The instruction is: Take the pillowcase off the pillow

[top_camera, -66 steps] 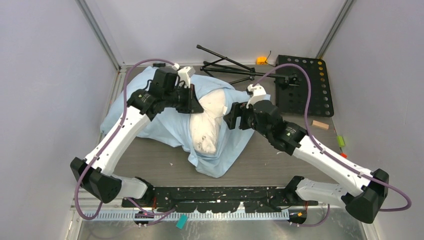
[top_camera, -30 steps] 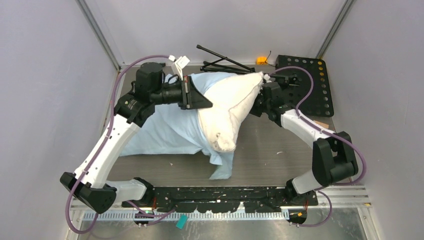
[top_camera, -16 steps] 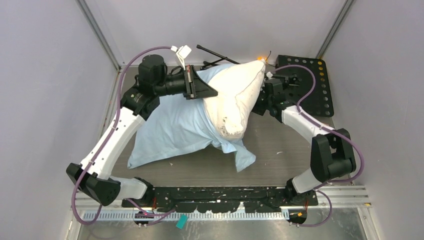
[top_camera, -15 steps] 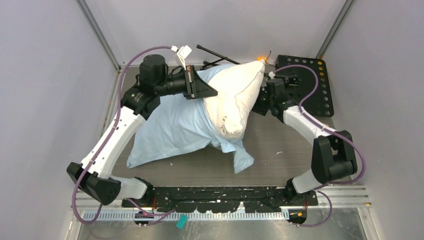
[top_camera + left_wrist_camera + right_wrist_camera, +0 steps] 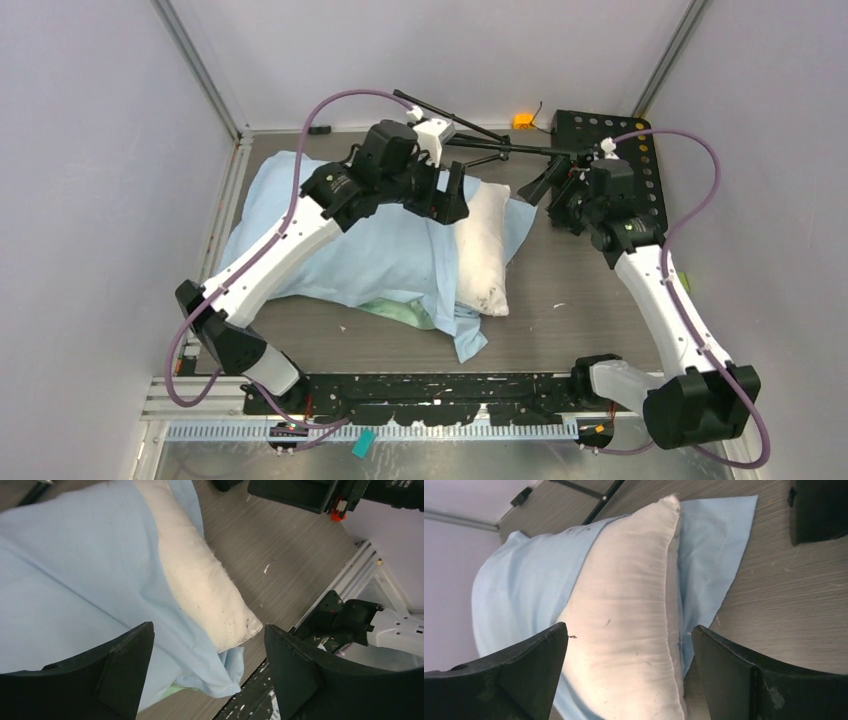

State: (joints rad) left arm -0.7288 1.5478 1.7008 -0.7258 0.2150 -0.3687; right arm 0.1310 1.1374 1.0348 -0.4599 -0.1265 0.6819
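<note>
My right gripper needs to grip the white end (image 5: 492,262) while my left gripper pulls the pillowcase, because the pillow lies loose in the pillowcase (image 5: 445,270) with that end out.
The light blue pillowcase (image 5: 340,250) lies flat on the table and still covers most of the pillow. The pillow's (image 5: 483,250) white, speckled end sticks out of its right opening. A strip of the case's mint green face (image 5: 395,308) shows at the front. My left gripper (image 5: 447,197) hovers open above the far end of the bare pillow. In the left wrist view, pillow (image 5: 200,580) and pillowcase (image 5: 75,580) lie below its empty gripper (image 5: 207,626). My right gripper (image 5: 548,188) stands open to the right of the pillow, apart from it. The right wrist view faces the pillow (image 5: 634,610) and pillowcase (image 5: 524,590) with its gripper (image 5: 629,627) empty.
A black folded tripod (image 5: 470,135) lies along the back of the table. A black perforated plate (image 5: 640,150) sits at the back right, partly under my right arm. A small orange part (image 5: 522,121) rests by the back wall. The black rail (image 5: 430,385) runs along the near edge.
Both grippers have opened and let go. The pillow and case, held up off the table before, now lie flat. My left arm swung right over the pillow; my right arm drew back.
</note>
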